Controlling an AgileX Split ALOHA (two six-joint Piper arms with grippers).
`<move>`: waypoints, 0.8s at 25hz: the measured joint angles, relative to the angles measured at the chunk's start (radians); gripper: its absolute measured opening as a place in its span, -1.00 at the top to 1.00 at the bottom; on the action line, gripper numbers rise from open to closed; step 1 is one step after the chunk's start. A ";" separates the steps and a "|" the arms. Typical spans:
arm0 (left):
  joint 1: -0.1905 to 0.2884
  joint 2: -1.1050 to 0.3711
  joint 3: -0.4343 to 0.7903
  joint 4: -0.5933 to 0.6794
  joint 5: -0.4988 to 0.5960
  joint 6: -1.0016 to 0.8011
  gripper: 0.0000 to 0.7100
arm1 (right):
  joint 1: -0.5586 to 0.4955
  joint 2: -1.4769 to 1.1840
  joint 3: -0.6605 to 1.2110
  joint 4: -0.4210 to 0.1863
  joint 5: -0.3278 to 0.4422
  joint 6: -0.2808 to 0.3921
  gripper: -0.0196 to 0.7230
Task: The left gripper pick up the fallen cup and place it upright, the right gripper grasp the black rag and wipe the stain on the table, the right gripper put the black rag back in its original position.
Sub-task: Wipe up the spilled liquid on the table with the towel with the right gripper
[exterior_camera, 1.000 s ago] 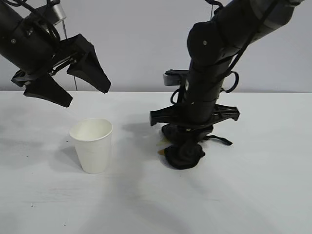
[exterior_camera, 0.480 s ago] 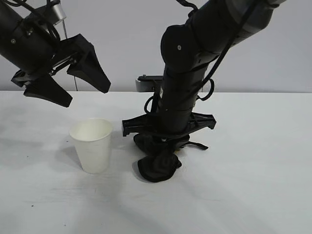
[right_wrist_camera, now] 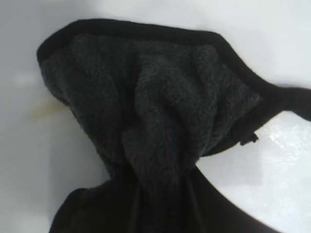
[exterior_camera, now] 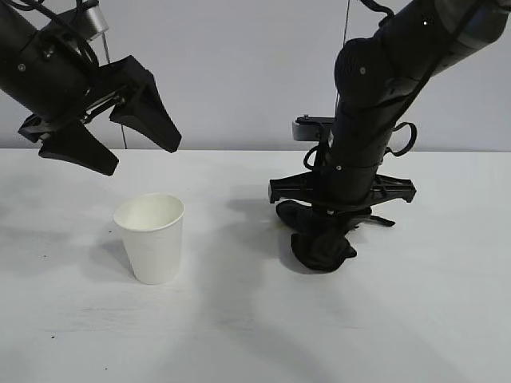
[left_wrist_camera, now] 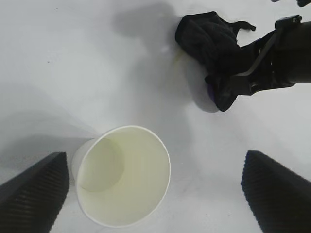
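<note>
A faint yellowish smear (right_wrist_camera: 43, 109) still shows beside the black rag's edge, so next my right gripper wipes the rag back over the stain (left_wrist_camera: 178, 57) before returning the rag.
The white cup (exterior_camera: 151, 237) stands upright on the white table (exterior_camera: 239, 335), open end up; it also shows in the left wrist view (left_wrist_camera: 121, 174). My left gripper (exterior_camera: 124, 136) hangs open and empty above and behind the cup. My right gripper (exterior_camera: 331, 219) points down at the table's middle, shut on the black rag (exterior_camera: 319, 239), which is pressed on the tabletop. The rag fills the right wrist view (right_wrist_camera: 146, 107) and shows in the left wrist view (left_wrist_camera: 206, 39). A faint yellowish smear of the stain (right_wrist_camera: 43, 110) lies beside the rag, also in the left wrist view (left_wrist_camera: 177, 57).
A plain grey wall stands behind the table. The right arm's wide crossbar (exterior_camera: 343, 190) sits low over the rag.
My right gripper swept the rag left toward the cup, then back right past where it began. The amber spot no longer shows in the exterior view. The left arm and cup have not moved.
</note>
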 joint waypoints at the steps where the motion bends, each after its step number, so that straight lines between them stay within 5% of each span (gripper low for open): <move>1: 0.000 0.000 0.000 0.000 0.000 0.000 -0.95 | 0.017 0.000 0.001 0.012 0.000 -0.007 0.63; 11: 0.000 0.000 0.000 0.000 0.008 0.000 -0.95 | 0.173 0.000 0.003 0.108 -0.014 -0.036 0.63; 20: 0.000 0.000 0.000 0.000 0.009 0.000 -0.95 | -0.020 0.000 0.003 0.100 -0.004 -0.062 0.63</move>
